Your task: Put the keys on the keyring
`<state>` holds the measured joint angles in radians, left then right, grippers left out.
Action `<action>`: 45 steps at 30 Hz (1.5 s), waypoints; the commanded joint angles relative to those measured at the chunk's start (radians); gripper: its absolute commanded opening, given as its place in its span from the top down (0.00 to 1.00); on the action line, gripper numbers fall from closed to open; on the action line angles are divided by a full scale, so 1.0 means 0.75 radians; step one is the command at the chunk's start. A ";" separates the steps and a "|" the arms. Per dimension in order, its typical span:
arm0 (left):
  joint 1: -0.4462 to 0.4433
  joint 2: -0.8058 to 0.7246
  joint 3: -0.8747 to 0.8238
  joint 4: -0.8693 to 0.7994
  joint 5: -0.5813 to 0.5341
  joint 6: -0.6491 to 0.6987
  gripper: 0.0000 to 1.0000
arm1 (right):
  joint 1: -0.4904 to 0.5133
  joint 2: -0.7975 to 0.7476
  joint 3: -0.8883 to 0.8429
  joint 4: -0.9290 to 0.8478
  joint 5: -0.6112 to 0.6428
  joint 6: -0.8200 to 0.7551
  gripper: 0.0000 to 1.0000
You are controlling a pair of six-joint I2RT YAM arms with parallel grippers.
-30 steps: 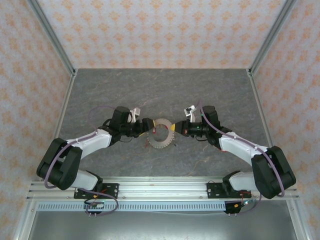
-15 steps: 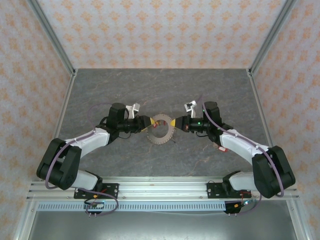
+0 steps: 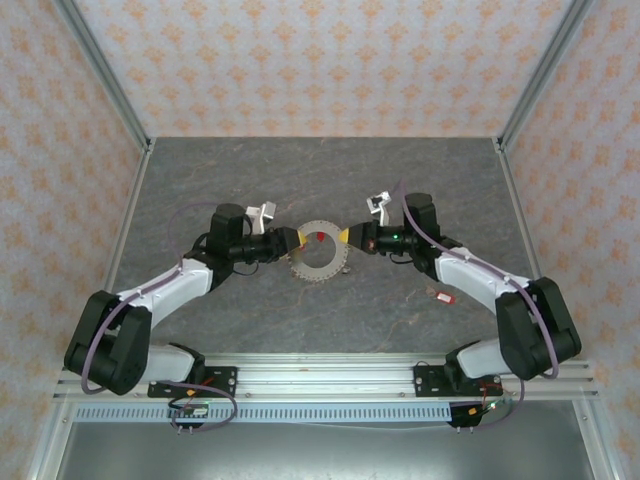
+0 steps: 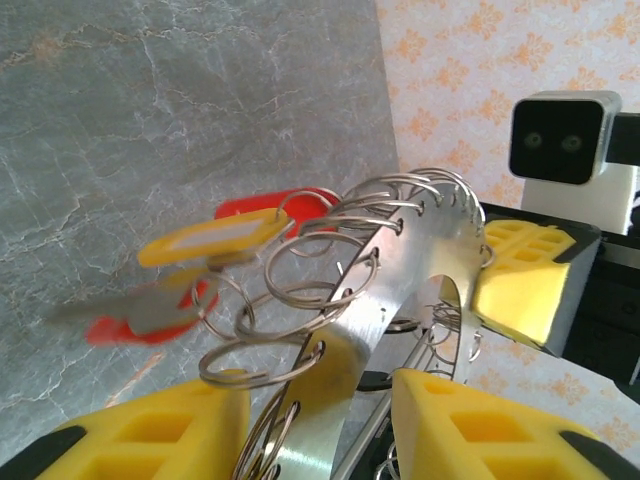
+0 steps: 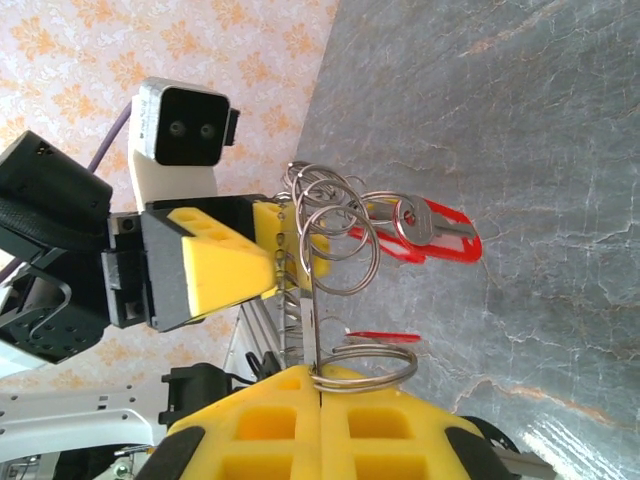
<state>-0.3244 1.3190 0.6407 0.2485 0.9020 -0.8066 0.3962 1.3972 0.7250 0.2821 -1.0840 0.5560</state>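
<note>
The robot's right gripper is closed on the keyring's edge [image 3: 342,248], so next the left gripper takes hold of the keyring to free the right gripper to reach the near split rings [image 3: 343,268].
The keyring [image 3: 318,254] is a flat silvery toothed ring hung with several split rings, and it is held off the table between both arms. My right gripper [image 3: 345,236] is shut on its right edge; the plate runs edge-on into the seam of the yellow fingers [image 5: 250,420]. My left gripper [image 3: 288,243] straddles the left edge with its jaws apart: the plate [image 4: 400,270] leans toward the left finger [image 4: 150,430], with a gap to the other. A silver key on a red tag [image 5: 430,225] hangs from one ring. Another red-tagged key [image 3: 445,296] lies on the table.
A yellow tag [image 4: 215,235] and a blurred red tag [image 4: 130,315] dangle from the split rings. The grey marbled table [image 3: 320,180] is walled by patterned panels on three sides. The rail with the arm bases [image 3: 320,380] runs along the near edge.
Both grippers and the keyring have shifted away from the arm bases. The left jaws went from wide open to narrower, astride the ring's left edge. The right grip has held.
</note>
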 commanded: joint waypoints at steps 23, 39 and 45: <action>-0.026 -0.250 0.143 -0.120 -0.066 0.062 1.00 | -0.001 -0.072 0.082 -0.032 0.088 -0.157 0.85; -0.026 -0.547 0.215 -0.185 -0.050 0.413 1.00 | 0.018 -0.777 -0.358 0.256 0.554 -0.579 0.71; -0.027 -0.535 0.270 -0.131 0.041 0.407 1.00 | 0.209 -0.951 -0.438 0.230 0.673 -0.937 0.74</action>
<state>-0.3431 0.9215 0.7902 0.0963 0.8810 -0.5362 0.4911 0.7368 0.4168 0.3733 -0.6441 0.0483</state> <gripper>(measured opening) 0.123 0.263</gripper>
